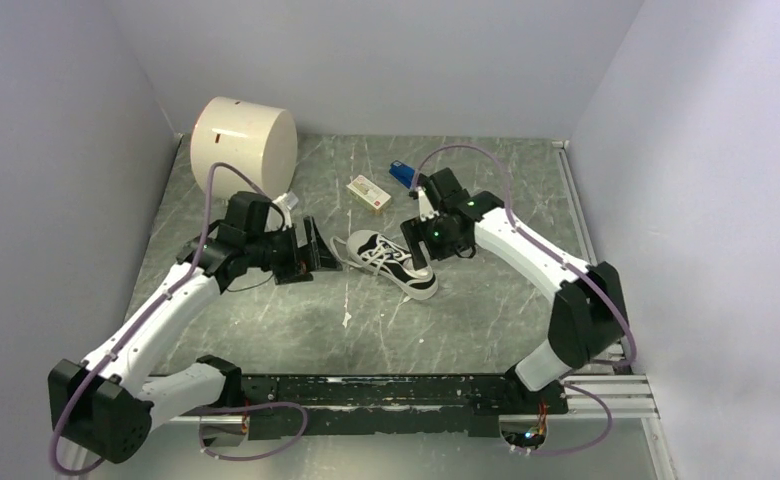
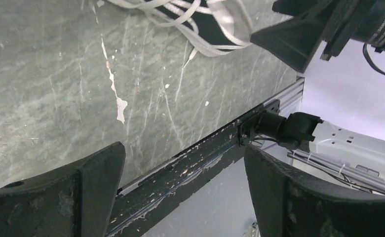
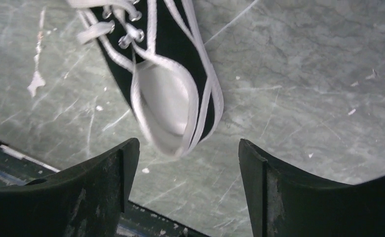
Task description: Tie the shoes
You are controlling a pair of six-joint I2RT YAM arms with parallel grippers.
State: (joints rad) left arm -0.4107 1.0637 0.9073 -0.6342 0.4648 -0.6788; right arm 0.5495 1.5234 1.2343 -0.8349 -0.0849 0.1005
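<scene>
My left gripper is on the same side as both laces of the sneaker, which lies slanted. So next my right gripper straightens the sneaker first and then brings one lace over.
The small black-and-white sneaker lies in the middle of the table, its white laces loose. My left gripper is open and empty just left of the shoe; its wrist view shows loose laces at the top edge. My right gripper is open and empty over the shoe's heel end. The right wrist view shows the shoe's opening and heel between and beyond my spread fingers.
A large white cylinder stands at the back left. A small white-and-tan box and a blue stapler lie behind the shoe. A black rail runs along the near edge. Walls close in on three sides.
</scene>
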